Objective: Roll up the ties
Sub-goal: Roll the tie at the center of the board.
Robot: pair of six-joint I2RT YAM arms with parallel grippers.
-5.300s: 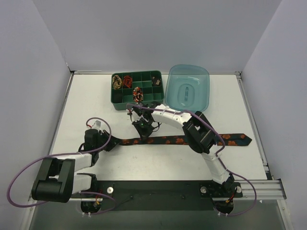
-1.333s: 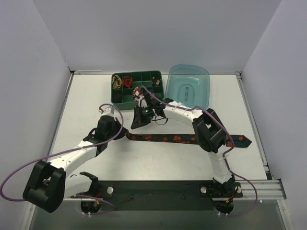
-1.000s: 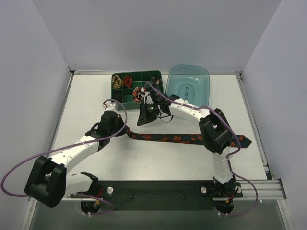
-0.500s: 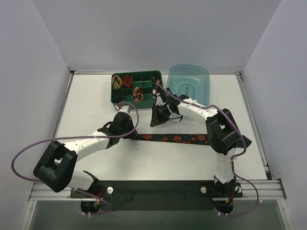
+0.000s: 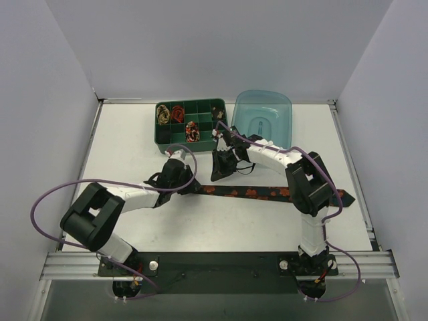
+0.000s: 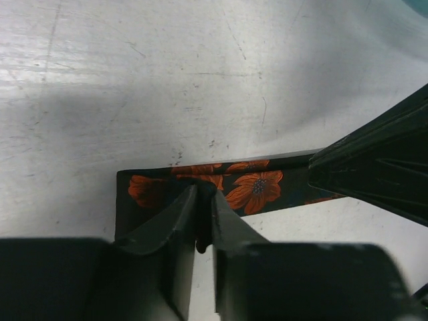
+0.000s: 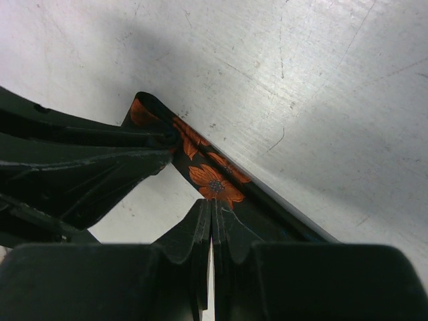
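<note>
The tie's folded end sticks out past my left gripper, so my right gripper should pin the layers before my left gripper opens and takes the folded end.
A long black tie with orange-red flowers lies flat across the table, its wide end at the right. My left gripper is shut on the tie's narrow left end; in the left wrist view dark fabric sits between the fingers and the tie runs off to the right. My right gripper is shut, its tips at the tie's edge just right of the left gripper. In the right wrist view nothing shows between its fingers, and the tie lies just beyond them.
A green compartment tray at the back holds a gold-black coil, a red coil and a black-orange coil. A teal plastic tub lies right of it. Purple cables loop over both arms.
Both grippers have moved to the right, and the tie's narrow end has slid right with the left gripper. The two grippers are now closer together.
</note>
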